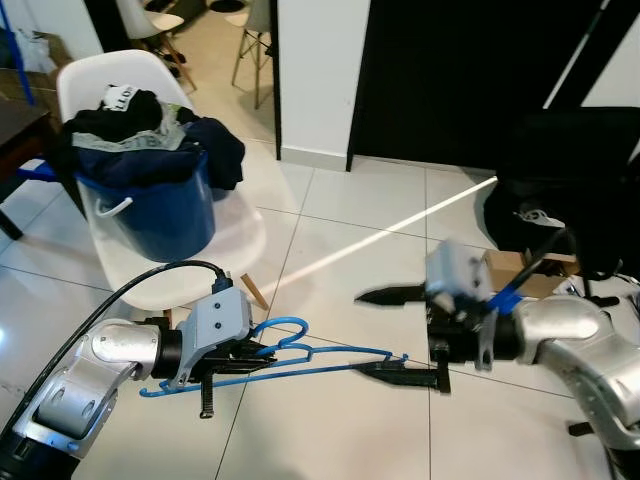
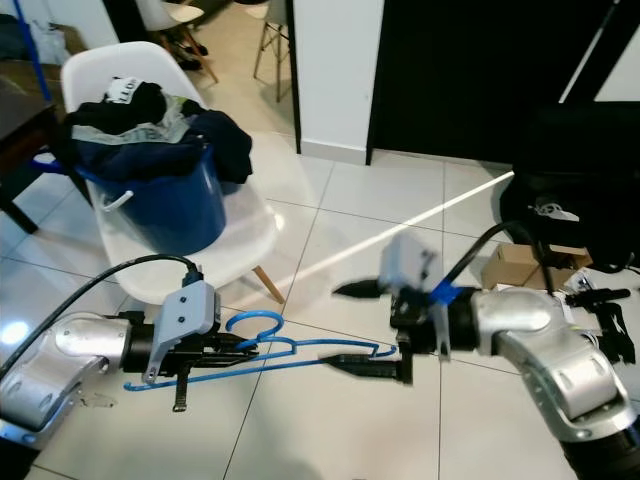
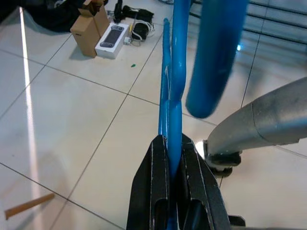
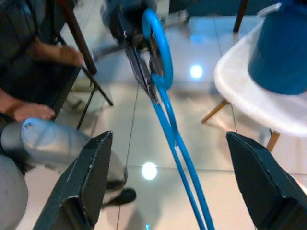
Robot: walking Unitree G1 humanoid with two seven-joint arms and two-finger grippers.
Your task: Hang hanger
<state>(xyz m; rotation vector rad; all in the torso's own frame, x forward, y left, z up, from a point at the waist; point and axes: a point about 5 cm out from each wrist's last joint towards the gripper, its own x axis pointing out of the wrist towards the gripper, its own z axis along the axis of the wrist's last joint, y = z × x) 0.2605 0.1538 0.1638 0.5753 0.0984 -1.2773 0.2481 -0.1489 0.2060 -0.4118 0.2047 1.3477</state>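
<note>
The long wires [image 1: 335, 369] jut straight out from my left gripper, so the hanger [image 1: 288, 346] will stay stiffly spread when I carry it in my right gripper.
A blue wire hanger [image 1: 330, 355] lies level above the tiled floor, its hook [image 1: 285, 328] at my left gripper [image 1: 243, 356]. In the left wrist view the left gripper [image 3: 173, 143] is shut on the hanger's wire [image 3: 175, 91] near the hook. My right gripper [image 1: 372, 335] is open wide at the hanger's far end. One of its fingers [image 1: 390, 294] is above the wire and the other is just below the tip. In the right wrist view the hanger [image 4: 165, 112] runs between the spread fingers [image 4: 96, 167].
A white chair [image 1: 235, 245] at the left carries a blue bucket [image 1: 160, 215] heaped with dark clothes. A cardboard box [image 1: 520, 270] and a black bag [image 1: 575, 180] lie at the right. A person's bare feet [image 4: 29, 111] are up on a black raised surface.
</note>
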